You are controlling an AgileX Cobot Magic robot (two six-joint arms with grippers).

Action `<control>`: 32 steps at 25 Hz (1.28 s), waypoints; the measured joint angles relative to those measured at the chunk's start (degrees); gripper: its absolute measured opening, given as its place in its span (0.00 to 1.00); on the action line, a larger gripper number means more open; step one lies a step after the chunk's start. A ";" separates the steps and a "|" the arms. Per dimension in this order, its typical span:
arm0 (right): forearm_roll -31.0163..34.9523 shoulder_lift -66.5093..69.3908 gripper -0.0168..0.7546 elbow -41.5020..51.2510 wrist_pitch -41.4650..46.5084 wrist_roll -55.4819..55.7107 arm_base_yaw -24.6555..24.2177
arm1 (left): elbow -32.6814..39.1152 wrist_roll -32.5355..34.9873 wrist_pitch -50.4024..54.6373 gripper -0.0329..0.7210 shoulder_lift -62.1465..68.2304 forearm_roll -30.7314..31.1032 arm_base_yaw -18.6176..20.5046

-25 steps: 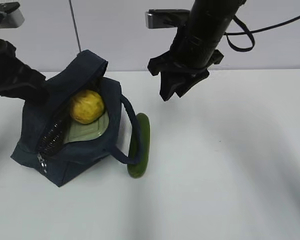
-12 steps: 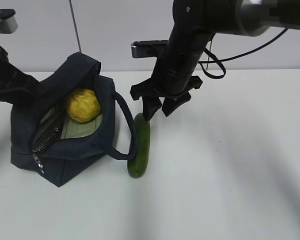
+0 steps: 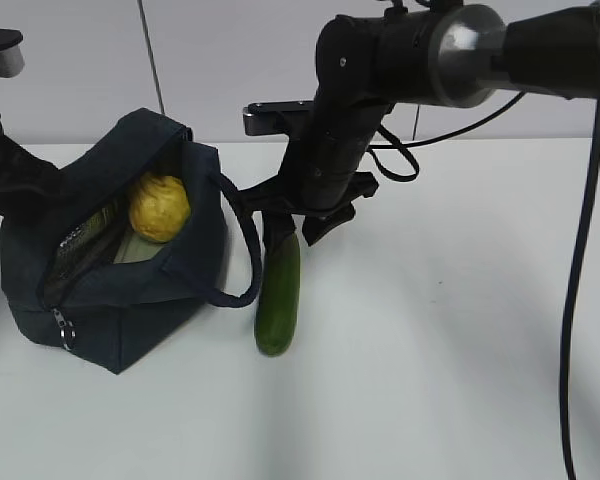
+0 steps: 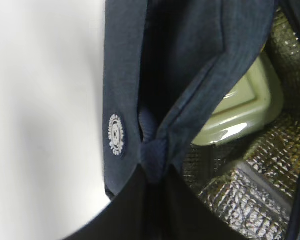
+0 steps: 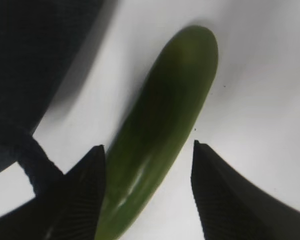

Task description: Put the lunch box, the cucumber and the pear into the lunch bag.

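Observation:
When I lower the green cucumber into the lunch bag, I expect the cucumber to settle slanting beside the yellow pear: an open gap shows there.
The navy lunch bag stands open at the left, with the yellow pear and the sage-green lid of the lunch box inside. The lid also shows in the left wrist view. My left gripper is shut on the bag's rim fabric and holds it open. The dark green cucumber lies on the table just right of the bag. My right gripper is open and straddles the cucumber's far end; its left finger is close to the cucumber, the right one apart.
The bag's loop handle hangs between the bag and the cucumber, close to my right gripper's left finger. The white table stretches to the right and front. A grey wall stands behind.
My right gripper has come down and to the left, from above the table to around the cucumber's far end. The bag has shifted slightly left, pulled by the left gripper.

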 joint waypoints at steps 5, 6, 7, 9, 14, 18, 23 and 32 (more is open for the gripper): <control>-3.55 1.03 0.58 0.00 -2.11 3.65 1.64 | 0.00 -2.52 1.07 0.05 0.00 2.66 0.00; -4.33 1.36 0.58 0.00 -2.10 4.68 1.64 | 0.00 -3.01 1.23 0.05 0.00 2.76 0.00; -4.84 1.67 0.58 0.00 -2.23 5.11 1.64 | 0.00 -3.30 1.29 0.05 0.00 2.78 0.00; -5.62 2.51 0.58 0.00 -2.35 5.74 1.64 | 0.00 -3.63 1.47 0.05 0.00 2.90 0.00; -4.62 3.72 0.62 0.00 -4.38 6.12 1.64 | 0.00 -3.83 1.70 0.05 0.00 2.96 0.00; -3.94 3.82 0.67 0.00 -6.70 6.12 1.64 | -0.02 -3.89 1.72 0.05 0.00 3.02 0.00; -3.84 5.15 0.69 -0.11 -7.91 6.12 1.64 | -0.02 -3.89 1.77 0.05 0.00 3.02 0.00; -5.80 6.14 0.69 -0.11 -8.25 6.25 1.64 | -0.02 -3.90 1.77 0.05 0.00 3.02 0.00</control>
